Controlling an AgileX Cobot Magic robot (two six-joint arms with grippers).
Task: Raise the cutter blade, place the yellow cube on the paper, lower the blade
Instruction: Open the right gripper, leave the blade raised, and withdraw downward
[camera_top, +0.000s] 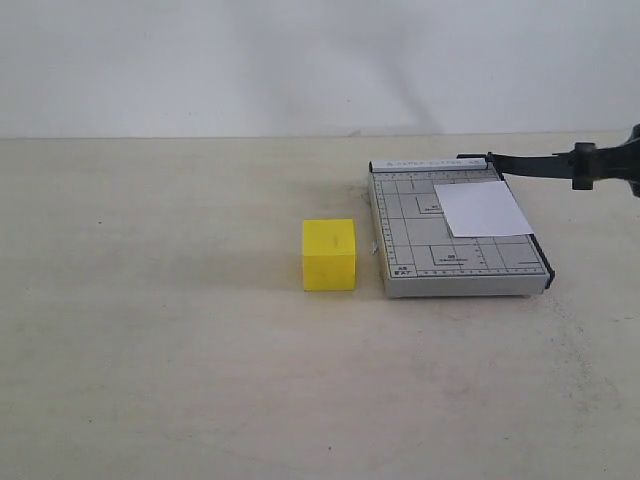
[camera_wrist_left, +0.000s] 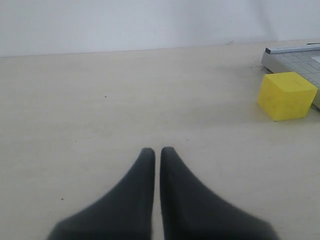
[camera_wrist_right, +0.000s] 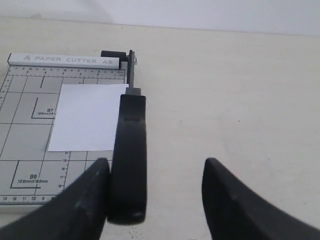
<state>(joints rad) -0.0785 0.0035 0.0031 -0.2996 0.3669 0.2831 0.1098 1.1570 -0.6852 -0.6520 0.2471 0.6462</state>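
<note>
The cutter's handle (camera_wrist_right: 130, 157) is up between the open fingers of my right gripper, so the cutter blade (camera_top: 535, 166) will stay raised when I pull that gripper back.
The yellow cube (camera_top: 329, 254) (camera_wrist_left: 286, 95) sits on the table just left of the grey gridded cutter base (camera_top: 410, 215) (camera_wrist_right: 25, 135). The white paper (camera_top: 482, 208) (camera_wrist_right: 87, 123) lies on the base's far right part. The cutter blade (camera_top: 530, 165) (camera_wrist_right: 130, 150) is lifted off the base and points toward the right edge of the exterior view. My right gripper (camera_top: 590, 166) (camera_wrist_right: 157, 162) is open around the blade's handle, which rests against one finger with a wide gap to the other. My left gripper (camera_wrist_left: 156, 150) is shut and empty, well left of the cube.
The cutter's back rail (camera_wrist_right: 65, 60) reads "PAPER CUTTER A5". A pale wall stands behind the table's far edge. Bare tabletop stretches left of the cube and in front of the base.
</note>
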